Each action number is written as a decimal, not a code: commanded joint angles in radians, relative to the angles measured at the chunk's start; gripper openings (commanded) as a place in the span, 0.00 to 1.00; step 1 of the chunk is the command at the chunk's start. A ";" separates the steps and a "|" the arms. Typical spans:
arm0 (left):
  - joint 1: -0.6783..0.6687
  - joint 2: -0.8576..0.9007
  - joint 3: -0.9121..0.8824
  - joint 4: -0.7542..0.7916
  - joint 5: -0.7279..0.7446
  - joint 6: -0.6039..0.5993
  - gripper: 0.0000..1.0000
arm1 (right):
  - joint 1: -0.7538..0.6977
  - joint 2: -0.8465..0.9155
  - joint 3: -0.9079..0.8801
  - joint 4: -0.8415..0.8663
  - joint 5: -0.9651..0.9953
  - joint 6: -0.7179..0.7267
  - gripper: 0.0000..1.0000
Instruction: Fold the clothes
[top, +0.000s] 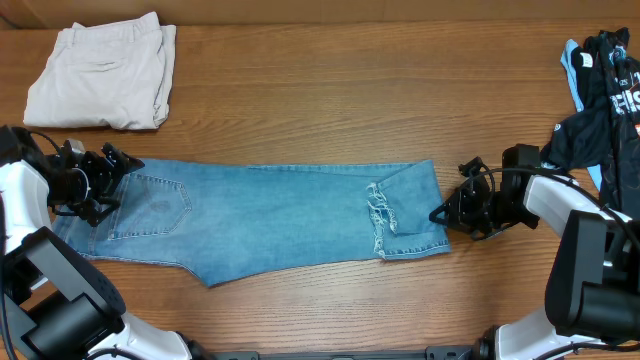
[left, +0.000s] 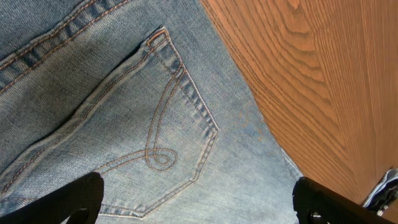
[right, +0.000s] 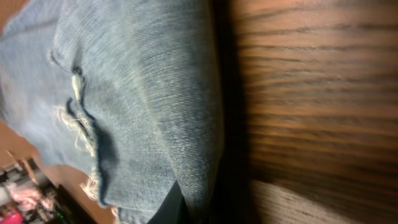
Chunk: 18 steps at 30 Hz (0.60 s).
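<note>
The jeans are stretched out long, and only the frayed cuff (top: 381, 218) is folded back. My right gripper should lift the folded edge (top: 437, 192) and bring it toward the jeans' waist.
The clothes, a pair of light blue jeans (top: 270, 210), lie flat across the middle of the table, with a frayed cuff (top: 378, 215) folded back on top near the right end. My left gripper (top: 112, 182) is open at the waist end. In the left wrist view it (left: 199, 205) straddles the denim just below a stitched back pocket (left: 155, 143). My right gripper (top: 440, 212) is at the right folded edge, shut on the denim. In the right wrist view the jeans (right: 137, 93) drape over one dark finger (right: 171, 208).
Folded cream-beige trousers (top: 100, 75) lie at the back left. A black garment with white lettering and blue trim (top: 605, 95) is bunched at the back right, close behind my right arm. Bare wooden table (top: 330, 100) stretches between them.
</note>
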 joint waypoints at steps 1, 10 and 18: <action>0.003 -0.010 -0.005 -0.003 0.001 0.009 1.00 | -0.034 0.006 0.039 -0.018 -0.018 0.035 0.04; 0.003 -0.010 -0.005 -0.003 0.001 0.009 1.00 | -0.109 -0.063 0.216 -0.164 0.123 0.093 0.04; 0.003 -0.010 -0.005 -0.003 0.002 0.008 1.00 | -0.003 -0.226 0.240 -0.192 0.314 0.212 0.04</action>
